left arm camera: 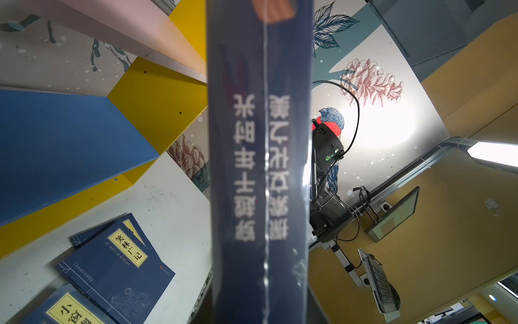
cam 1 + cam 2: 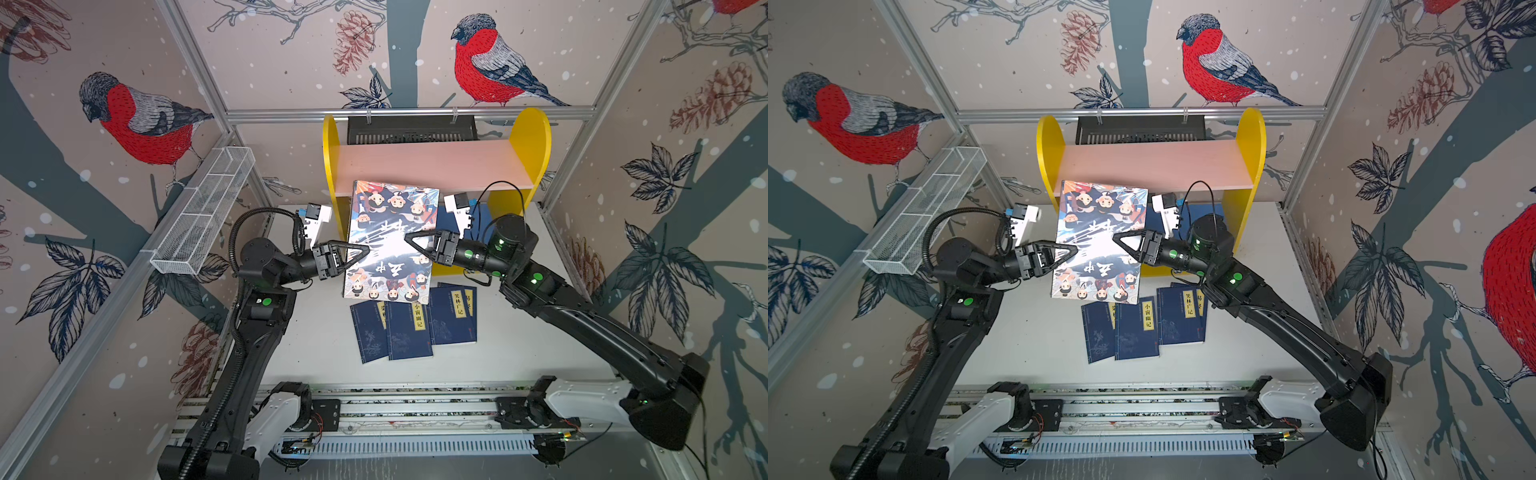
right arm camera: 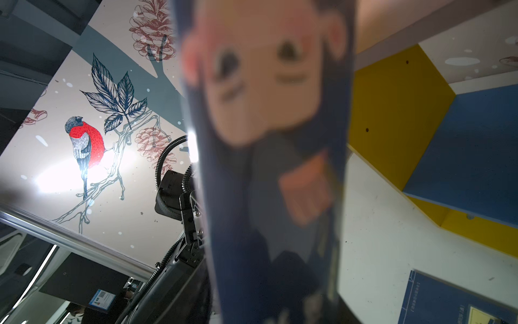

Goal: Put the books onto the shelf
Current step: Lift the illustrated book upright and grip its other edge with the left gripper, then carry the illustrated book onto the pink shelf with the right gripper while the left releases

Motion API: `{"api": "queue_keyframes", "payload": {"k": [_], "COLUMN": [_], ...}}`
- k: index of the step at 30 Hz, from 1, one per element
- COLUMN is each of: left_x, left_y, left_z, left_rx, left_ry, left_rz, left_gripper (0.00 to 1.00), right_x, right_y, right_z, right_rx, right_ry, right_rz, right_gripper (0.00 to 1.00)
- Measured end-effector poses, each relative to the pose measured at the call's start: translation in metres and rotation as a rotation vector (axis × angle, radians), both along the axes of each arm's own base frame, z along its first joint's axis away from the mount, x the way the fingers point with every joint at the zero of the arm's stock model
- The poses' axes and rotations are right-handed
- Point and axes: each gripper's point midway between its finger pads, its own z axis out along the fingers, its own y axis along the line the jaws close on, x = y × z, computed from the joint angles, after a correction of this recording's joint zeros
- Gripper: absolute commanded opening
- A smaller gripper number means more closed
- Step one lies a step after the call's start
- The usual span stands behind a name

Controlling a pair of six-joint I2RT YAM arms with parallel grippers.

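Note:
Next, I close my right gripper's fingers before my left gripper opens, because they sit loose around the large book's edge [image 2: 434,226]. Then I should lift the large book to the pink board [image 2: 412,163].
The large book with illustrated faces [image 2: 392,232] [image 2: 1100,237] hangs in the air in front of the shelf [image 2: 432,166] [image 2: 1154,162], tilted with its cover facing up. My left gripper [image 2: 363,251] [image 2: 1073,249] is shut on its left edge, and its navy spine [image 1: 260,168] fills the left wrist view. My right gripper [image 2: 409,237] [image 2: 1117,237] straddles the right edge with its jaws loosened, and the blurred cover [image 3: 266,140] runs between them. Several thin navy books [image 2: 409,328] [image 2: 1138,328] with yellow labels lie overlapping on the white table below. The shelf's blue lower board [image 1: 70,146] [image 3: 462,154] looks bare.
A white wire mesh tray [image 2: 203,212] hangs on the left wall rail. A black slotted basket [image 2: 411,129] hangs behind the shelf. The arms' base rail [image 2: 415,411] runs along the table's front edge. Patterned walls close in on three sides.

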Motion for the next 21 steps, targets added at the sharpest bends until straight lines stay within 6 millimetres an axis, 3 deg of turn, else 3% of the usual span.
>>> {"api": "queue_keyframes", "payload": {"k": [2,6,11,12,13,14,16,17,21], "left_x": [-0.001,-0.005,-0.002,-0.002,-0.002,-0.002,-0.002,-0.004,-0.006], "left_y": [0.000,-0.002,-0.002,-0.002,-0.002,-0.002,-0.001,-0.002,0.005], "left_z": [0.004,0.004,0.003,0.004,0.005,0.006,0.010,0.012,0.033], "left_rx": [0.001,0.002,-0.009,-0.012,-0.014,-0.016,-0.023,-0.023,-0.007], "left_ry": [-0.008,0.007,0.025,0.026,0.023,0.021,0.003,-0.007,-0.075], "left_rz": [-0.007,-0.040,-0.044,-0.045,-0.045,-0.044,-0.040,-0.041,0.023], "left_gripper": [0.00,0.00,0.01,0.17,0.46,0.66,0.92,1.00,1.00], "right_x": [-0.004,-0.012,-0.013,-0.013,-0.013,-0.013,-0.015,-0.016,-0.017], "right_y": [0.000,0.002,0.002,0.002,0.002,0.002,0.002,0.002,-0.001], "right_z": [-0.001,0.000,0.001,0.002,0.003,0.003,0.005,0.005,0.001], "right_rx": [0.006,0.024,0.042,0.047,0.050,0.053,0.061,0.060,0.036], "right_ry": [-0.005,-0.026,-0.038,-0.041,-0.044,-0.046,-0.033,-0.028,-0.004], "right_rz": [0.007,0.030,0.030,0.029,0.027,0.027,0.031,0.033,0.024], "right_gripper": [0.46,0.21,0.07,0.04,0.03,0.03,0.03,0.02,0.02]}}
